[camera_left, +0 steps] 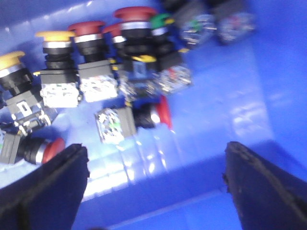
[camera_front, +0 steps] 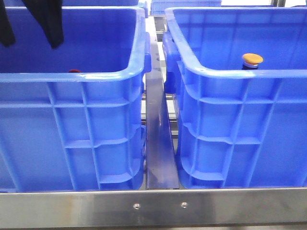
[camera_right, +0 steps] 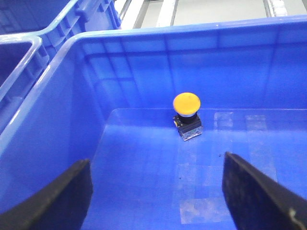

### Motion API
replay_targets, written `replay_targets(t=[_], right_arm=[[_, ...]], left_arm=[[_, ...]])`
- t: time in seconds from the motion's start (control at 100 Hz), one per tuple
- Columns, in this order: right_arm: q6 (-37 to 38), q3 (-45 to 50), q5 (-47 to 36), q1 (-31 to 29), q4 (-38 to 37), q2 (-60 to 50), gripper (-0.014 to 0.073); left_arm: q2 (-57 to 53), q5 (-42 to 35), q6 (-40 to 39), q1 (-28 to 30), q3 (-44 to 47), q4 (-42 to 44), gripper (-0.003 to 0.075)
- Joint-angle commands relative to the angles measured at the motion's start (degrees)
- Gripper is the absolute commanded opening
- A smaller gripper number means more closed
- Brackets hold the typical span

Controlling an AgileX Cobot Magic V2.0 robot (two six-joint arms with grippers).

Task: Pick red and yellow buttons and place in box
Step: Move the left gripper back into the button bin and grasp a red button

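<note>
My gripper will lift the red button with the yellow tab (camera_left: 137, 53), and the button will come up in one piece because a black neck (camera_left: 136, 35) joins the cap and the clear block.
Two alike blue crates stand side by side. In the right box (camera_front: 240, 74) (camera_right: 72, 72) one yellow button (camera_front: 252, 60) (camera_right: 186, 103) stands upright on the floor. My right gripper (camera_right: 156, 191) hovers open over that floor, short of the button, holding nothing. The left crate (camera_front: 72, 76) holds a heap of buttons: red caps (camera_left: 87, 28) (camera_left: 135, 13) (camera_left: 53, 147), yellow caps (camera_left: 55, 35) (camera_left: 10, 59). Two red buttons (camera_left: 160, 112) lie on their sides. My left gripper (camera_left: 156, 187) (camera_front: 31, 44) hangs open above the heap, empty. A red cap (camera_front: 74, 71) peeks over the left crate's front rim.
A green-capped button (camera_left: 160, 20) and several clear-bodied switch blocks (camera_left: 201, 24) lie among the heap. A metal rail (camera_front: 158, 143) runs between the two crates. A steel bar (camera_front: 153, 206) runs across in front of both crates. Another blue crate (camera_right: 19, 52) adjoins the right box.
</note>
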Motion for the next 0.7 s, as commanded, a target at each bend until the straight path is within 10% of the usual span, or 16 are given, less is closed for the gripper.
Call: replay_targets(t=[0.0,0.69], right_arm=[[-0.44,-1.54,-1.84,-0.01,0.53,-0.32,0.0579],[-0.44,-1.54,-1.79,-0.01,0.53,-0.33,0.0579]], left_arm=[[0.53,-1.34,0.7,1.09,-3.05,-2.23,0.0546],[12.38,-8.61,2.98,2.84,-6.26,-6.13,0.0506]])
